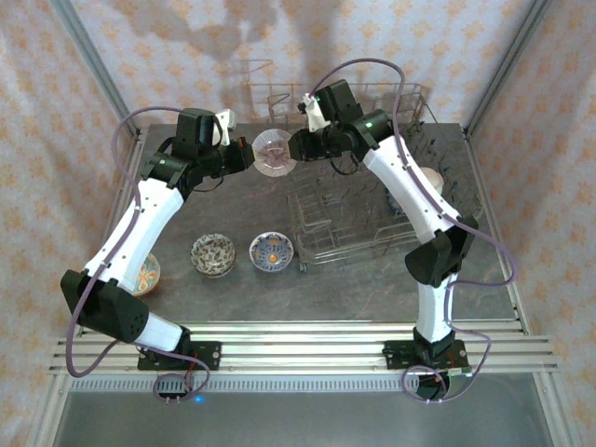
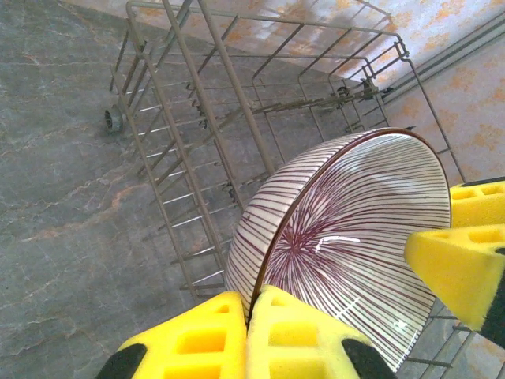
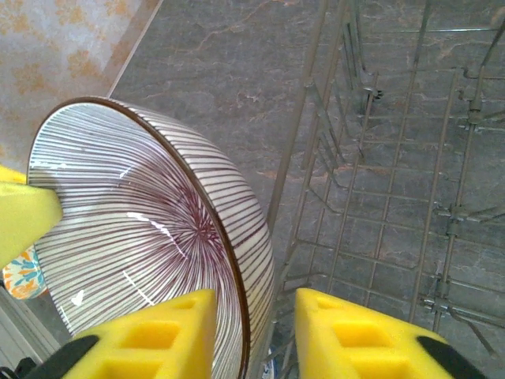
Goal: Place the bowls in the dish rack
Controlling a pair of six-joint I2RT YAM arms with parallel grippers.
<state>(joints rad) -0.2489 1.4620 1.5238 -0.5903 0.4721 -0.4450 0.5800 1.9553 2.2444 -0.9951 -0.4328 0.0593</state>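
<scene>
The striped bowl [image 1: 274,154] is in my left gripper outside the dish rack, so my right gripper should grip the opposite rim [image 3: 243,316] and bring the bowl into the rack.
A white bowl with thin purple stripes [image 1: 275,152] hangs on edge above the table, just left of the dish rack [image 1: 354,233]. My left gripper [image 1: 244,156] is shut on its rim. In the left wrist view its yellow pads [image 2: 251,304] pinch the rim of the bowl [image 2: 355,237]. My right gripper [image 1: 300,147] straddles the opposite rim. In the right wrist view [image 3: 254,300] one pad sits inside the bowl [image 3: 142,237], and the other stands outside with a gap to the wall, so it is open. Below lies the grey wire rack [image 3: 394,197].
On the table near the front stand a dark patterned bowl [image 1: 212,253] and a blue-and-white bowl [image 1: 271,250]. An orange-toned bowl [image 1: 147,275] peeks out beside the left arm. A cream bowl [image 1: 432,177] sits behind the right arm in the rack.
</scene>
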